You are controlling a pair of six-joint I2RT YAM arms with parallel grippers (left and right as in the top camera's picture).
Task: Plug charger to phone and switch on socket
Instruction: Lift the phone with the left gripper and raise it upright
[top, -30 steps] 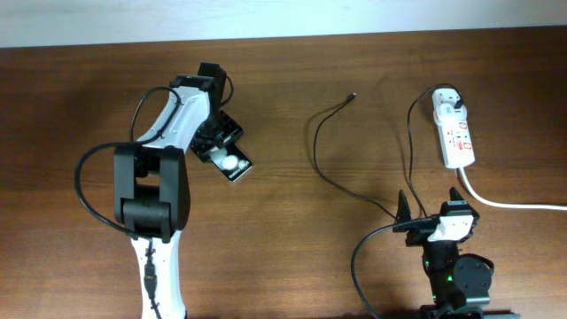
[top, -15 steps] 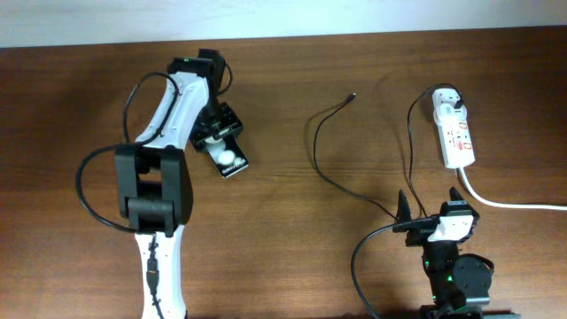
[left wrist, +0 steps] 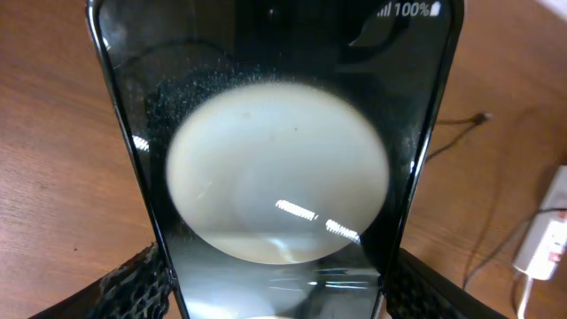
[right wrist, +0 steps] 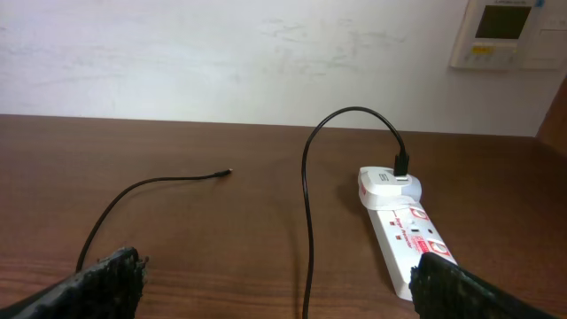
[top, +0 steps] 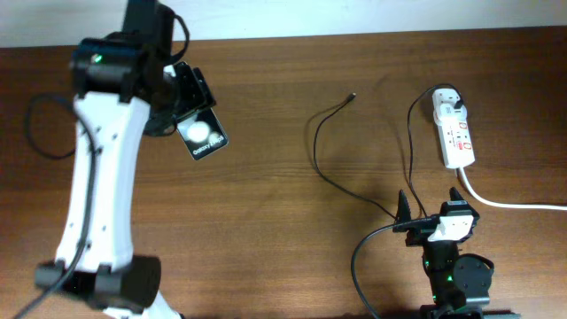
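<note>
The charger goes at the black phone's bottom end (left wrist: pixel 279 297), which sticks out free from my left gripper, and my right gripper should first grab the phone by that bottom end (top: pixel 211 145).
My left gripper (top: pixel 182 120) is shut on the black phone (top: pixel 202 135) and holds it up off the table at the far left; its glossy face fills the left wrist view (left wrist: pixel 275 168), with a finger on each side. The thin black charger cable (top: pixel 321 146) lies mid-table, its plug tip (top: pixel 353 96) pointing to the far side, its white adapter (top: pixel 447 105) plugged into the white socket strip (top: pixel 456 137) at the right. In the right wrist view the cable (right wrist: pixel 306 177), tip (right wrist: pixel 229 172) and socket (right wrist: pixel 403 230) lie ahead. My right gripper (top: pixel 430 202) is open near the front edge.
The socket's thick white cord (top: pixel 514 204) runs off to the right edge. My right arm's own thick black cable (top: pixel 368 266) loops at the front. A pale wall with a control panel (right wrist: pixel 509 34) stands behind the table's far edge.
My left arm has risen and swung left with the phone, lifting it off the table. The right arm, cable and socket have not moved.
</note>
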